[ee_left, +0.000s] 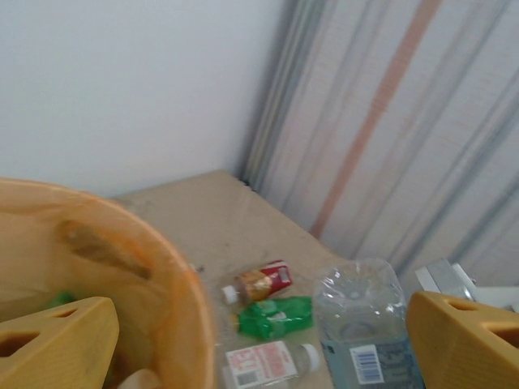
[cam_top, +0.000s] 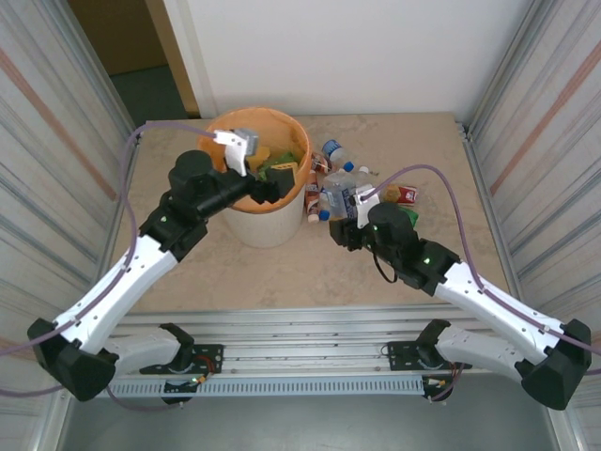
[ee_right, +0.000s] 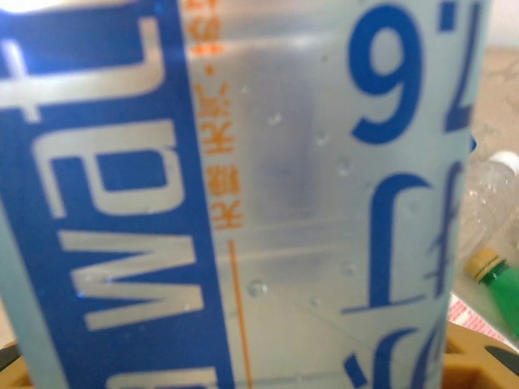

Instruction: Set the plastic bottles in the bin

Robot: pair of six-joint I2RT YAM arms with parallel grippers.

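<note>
I see that the clear bottle's bottom end [ee_left: 359,285] is free of my right gripper, so my left gripper should keep moving toward that end [ee_left: 357,304] and close its open fingers around it.
The bin [cam_top: 282,221] is a round off-white bucket with an orange liner, standing at mid-table. My left gripper [cam_top: 278,178] hangs open over its right side with nothing between its yellow fingers [ee_left: 57,340]; the orange rim [ee_left: 182,284] runs just inside them. My right gripper [cam_top: 346,211] is shut on a clear plastic bottle with a blue label [ee_right: 243,194] [cam_top: 336,195], just right of the bin [ee_left: 361,324]. More plastic bottles lie on the table behind it: a red-labelled one [ee_left: 263,281], a crushed green one [ee_left: 276,316], a white-and-red labelled one [ee_left: 268,363].
Several bottles are piled right of the bin, one with a blue cap [cam_top: 334,150] and one with a red label [cam_top: 404,194]. A green bottle with a yellow cap [ee_right: 496,277] lies close by the held one. Striped walls [cam_top: 545,113] close in both sides.
</note>
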